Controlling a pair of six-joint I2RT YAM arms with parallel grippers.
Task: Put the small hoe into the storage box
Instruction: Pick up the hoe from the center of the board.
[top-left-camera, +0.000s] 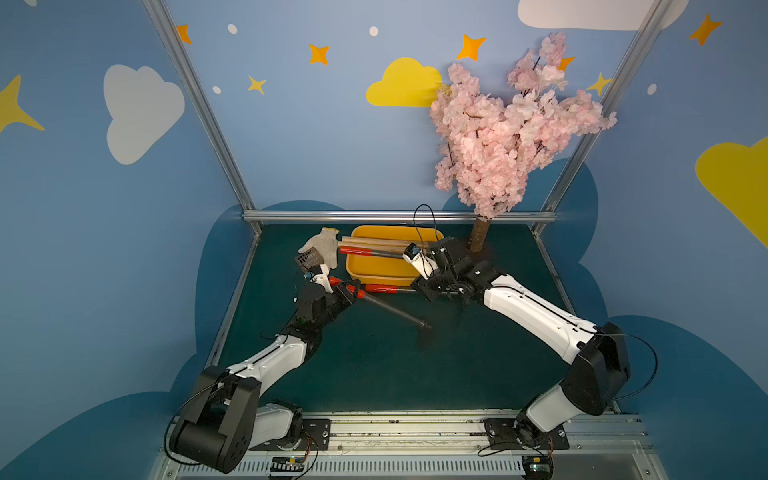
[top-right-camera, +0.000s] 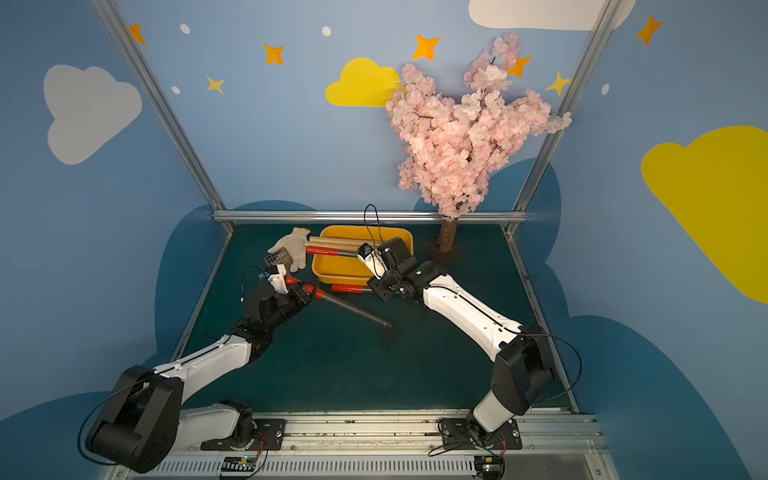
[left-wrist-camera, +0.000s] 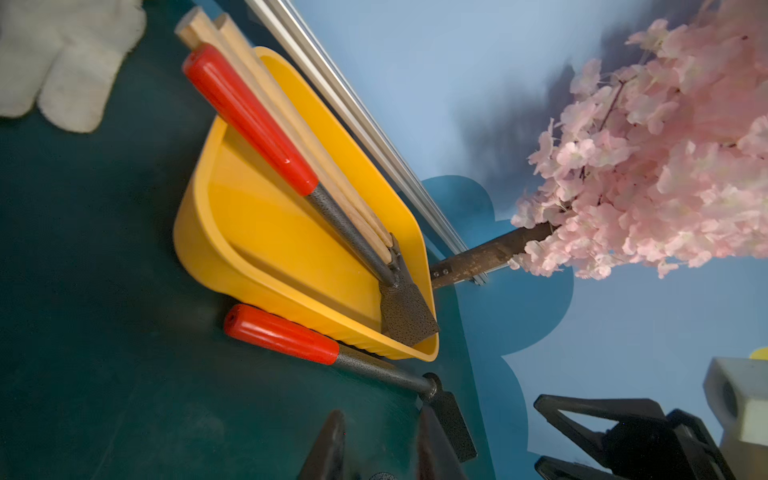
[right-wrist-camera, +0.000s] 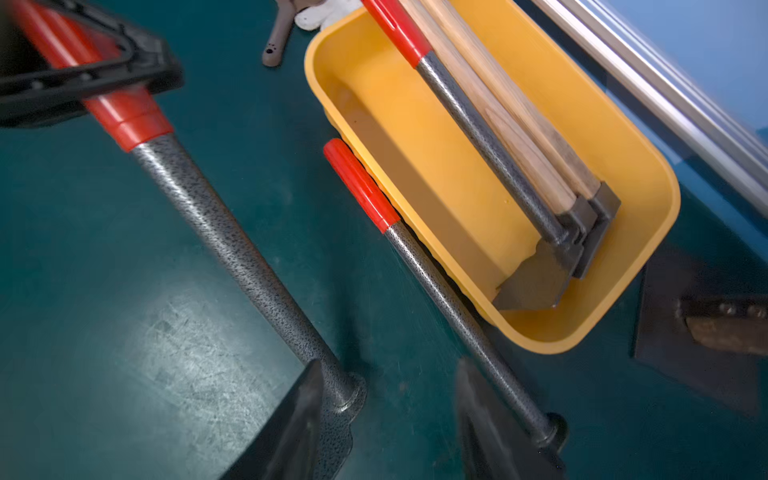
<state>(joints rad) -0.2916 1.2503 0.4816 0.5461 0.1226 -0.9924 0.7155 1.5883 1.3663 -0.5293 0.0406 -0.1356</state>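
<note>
I should grip the hoe's blade (top-left-camera: 424, 329) with my right gripper and lift it over the box's rim, because the small hoe's shaft (top-left-camera: 390, 306) slants away from the storage box beyond my left gripper.
The small hoe (top-left-camera: 390, 309) (top-right-camera: 353, 309) (right-wrist-camera: 232, 241) has a red handle, a speckled grey shaft and a dark blade. My left gripper (top-left-camera: 351, 291) (top-right-camera: 305, 291) (left-wrist-camera: 380, 411) is shut on its red handle, in front of the left end of the yellow storage box (top-left-camera: 353, 266) (top-right-camera: 320, 266) (left-wrist-camera: 195, 232) (right-wrist-camera: 665, 195). The shaft slants out over the mat toward the middle. My right gripper (top-left-camera: 424, 291) (top-right-camera: 380, 291) (right-wrist-camera: 388, 365) stands open by the box's front right corner, with bare mat between its fingers and the hoe's blade end beside one finger.
A second red-handled tool (top-left-camera: 382, 288) (left-wrist-camera: 282, 334) (right-wrist-camera: 361, 187) lies on the mat along the box's front wall. Inside the box lie another red-handled tool (top-left-camera: 357, 250) (right-wrist-camera: 478, 124) and wooden-handled ones (top-left-camera: 374, 242). A white glove (top-left-camera: 324, 245) lies left of it and a pink blossom tree (top-left-camera: 511, 137) stands at the back right.
</note>
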